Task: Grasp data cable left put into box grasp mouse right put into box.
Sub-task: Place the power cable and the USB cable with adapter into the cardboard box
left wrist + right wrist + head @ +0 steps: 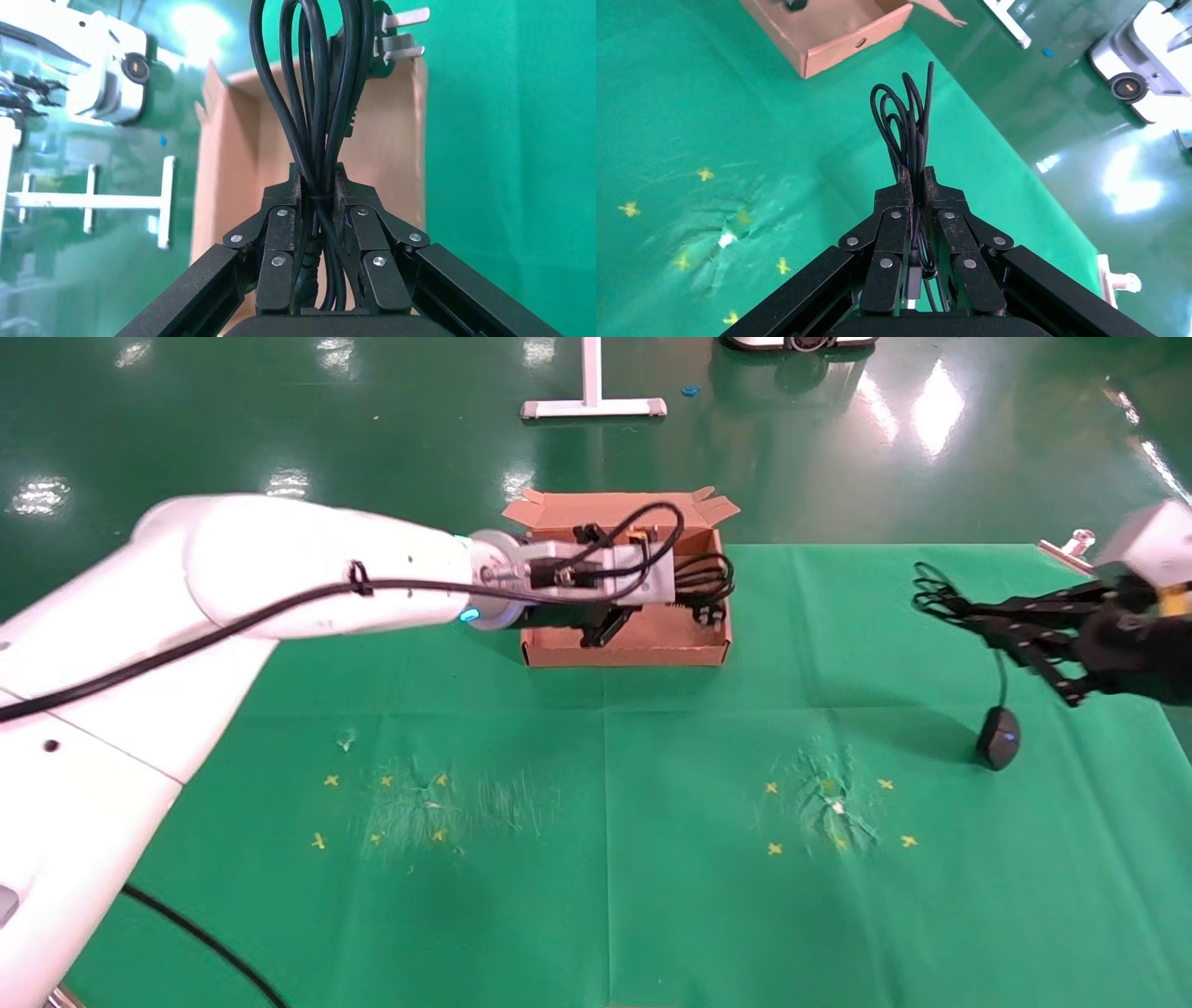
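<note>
The robot's left gripper is in the way at the box with the power cable (704, 576), so it should let go of the power cable inside (667, 632) and move back before the right gripper brings the mouse.
The brown cardboard box (624, 649) stands at the back middle of the green cloth, flaps along its far edge. My left gripper (656, 601) hovers over it, shut on the power cable (316, 84), a tied bundle of black loops with a pronged plug (397, 31); the box (232, 161) lies right below. At the far right, my right gripper (968, 615) is raised and shut on the mouse's coiled cord (905, 119). The black mouse (998, 738) dangles below on its cord, down at the cloth; whether it touches I cannot tell.
Yellow crosses and scuffs mark the cloth at front left (386, 808) and front right (838, 812). A metal clamp (1071, 547) sits at the table's back right corner. A white stand (593, 407) and another machine (1151, 49) are on the floor beyond.
</note>
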Robot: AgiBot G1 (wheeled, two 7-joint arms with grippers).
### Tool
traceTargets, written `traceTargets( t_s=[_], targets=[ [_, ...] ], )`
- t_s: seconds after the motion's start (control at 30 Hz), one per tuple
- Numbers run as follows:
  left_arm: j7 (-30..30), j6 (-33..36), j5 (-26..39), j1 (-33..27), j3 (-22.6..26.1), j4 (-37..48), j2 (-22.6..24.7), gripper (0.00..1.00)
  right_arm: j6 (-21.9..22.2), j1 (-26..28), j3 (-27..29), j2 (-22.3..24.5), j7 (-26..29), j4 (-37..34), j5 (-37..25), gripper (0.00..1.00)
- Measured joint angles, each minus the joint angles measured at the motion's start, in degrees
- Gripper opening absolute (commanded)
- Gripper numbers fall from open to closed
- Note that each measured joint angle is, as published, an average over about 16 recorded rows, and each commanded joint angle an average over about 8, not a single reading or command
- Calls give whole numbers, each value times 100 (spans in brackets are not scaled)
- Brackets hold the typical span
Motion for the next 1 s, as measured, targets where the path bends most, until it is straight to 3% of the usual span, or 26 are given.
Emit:
traceTargets(
  t_s=[0.03,0.3,0.53,0.77,1.0],
  targets=[
    [16,-90,-54,-27,100,66,19,100,10,-21,33,50,-9,8,42,0],
    [-53,-528,-586,-238,836,353,14,100,156,-59,251,223,-103,36,299,0],
    [-125,-610,-984,-438,1117,595,-188,100,258,238,313,10,-197,26,348,0],
    [-357,-429,-1197,-565,1101,456,-981,100,226,762,174,-491,-322,-66,200,0],
    [-1005,-141,-1091,-516,1046,-411,-2114,100,143,1303,-129,-1218,-517,-294,-65,0]
  ],
)
